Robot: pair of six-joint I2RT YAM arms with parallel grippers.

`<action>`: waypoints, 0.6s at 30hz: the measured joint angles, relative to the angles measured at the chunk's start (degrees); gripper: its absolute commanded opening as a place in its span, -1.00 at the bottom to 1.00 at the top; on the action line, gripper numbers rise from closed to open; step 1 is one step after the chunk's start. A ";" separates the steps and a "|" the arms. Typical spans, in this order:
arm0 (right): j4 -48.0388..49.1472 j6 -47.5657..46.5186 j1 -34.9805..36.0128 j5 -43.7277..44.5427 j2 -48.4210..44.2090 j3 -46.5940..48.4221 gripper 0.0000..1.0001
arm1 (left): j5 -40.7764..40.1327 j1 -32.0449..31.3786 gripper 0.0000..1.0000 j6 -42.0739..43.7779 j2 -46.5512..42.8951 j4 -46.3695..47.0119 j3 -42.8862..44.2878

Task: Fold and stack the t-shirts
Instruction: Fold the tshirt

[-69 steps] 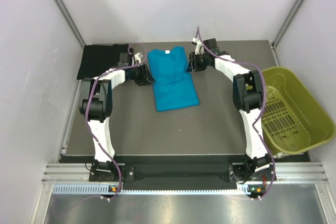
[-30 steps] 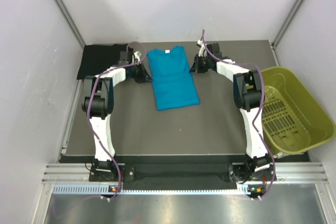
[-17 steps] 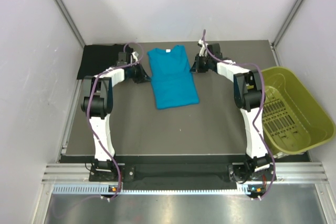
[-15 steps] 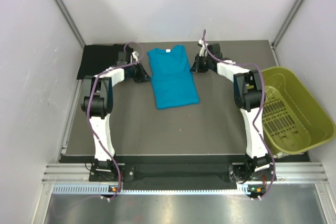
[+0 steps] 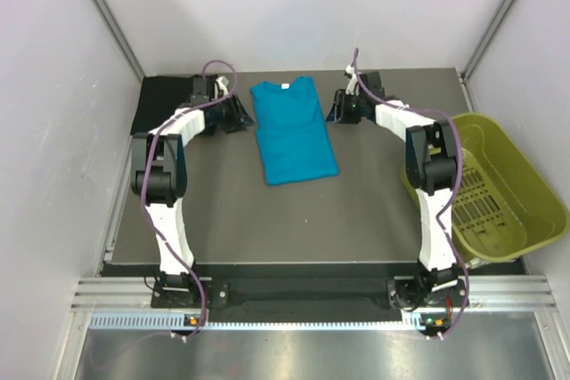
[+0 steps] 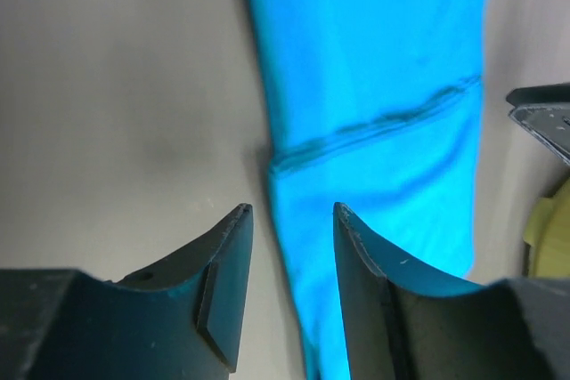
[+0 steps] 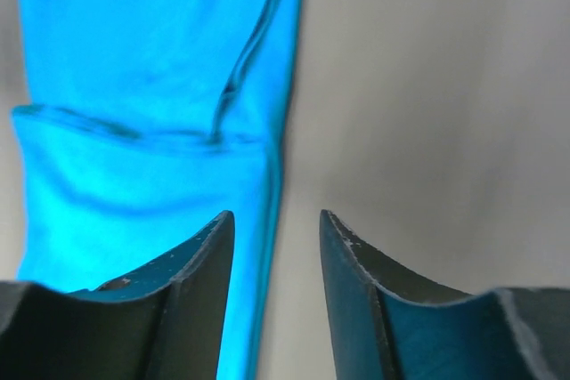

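Observation:
The teal t-shirt's neck end [image 5: 285, 86] is at the back edge of the table, so I should first pull the t-shirt's bottom corners [image 5: 270, 181] closer with my left gripper and my right gripper.
The teal-blue t-shirt [image 5: 292, 131] lies flat at the back middle of the table, sleeves folded in, its white neck label at the far end. It also shows in the left wrist view [image 6: 374, 86] and the right wrist view [image 7: 134, 86]. The black t-shirt [image 5: 165, 104] lies folded at the back left. No red shirt is in view. My left gripper [image 5: 237, 117] [image 6: 292, 211] is open and empty just off the teal shirt's left edge. My right gripper [image 5: 336, 112] [image 7: 274, 215] is open and empty just off its right edge.
A yellow-green plastic bin [image 5: 490, 184] stands on the table's right side. White walls and metal frame posts close in the back and sides. The dark table top [image 5: 294, 220] stretches from the shirt to the arm bases.
Both grippers have drawn back a little from the teal shirt's sides, outward and toward the far end. The shirt lies as before.

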 measured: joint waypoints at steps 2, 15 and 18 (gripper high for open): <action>-1.75 0.33 0.00 -0.20 -2.16 -1.01 -0.03 | 0.28 -0.35 -0.07 0.13 -3.21 -0.44 -2.10; -9.07 -2.54 5.18 0.83 -15.82 -21.97 -0.02 | 6.54 -6.16 -0.01 -0.87 -21.44 1.18 -30.58; -8.48 -2.38 6.03 0.72 -17.81 -25.05 -0.05 | 6.69 -6.62 -0.01 -1.36 -21.46 1.42 -33.42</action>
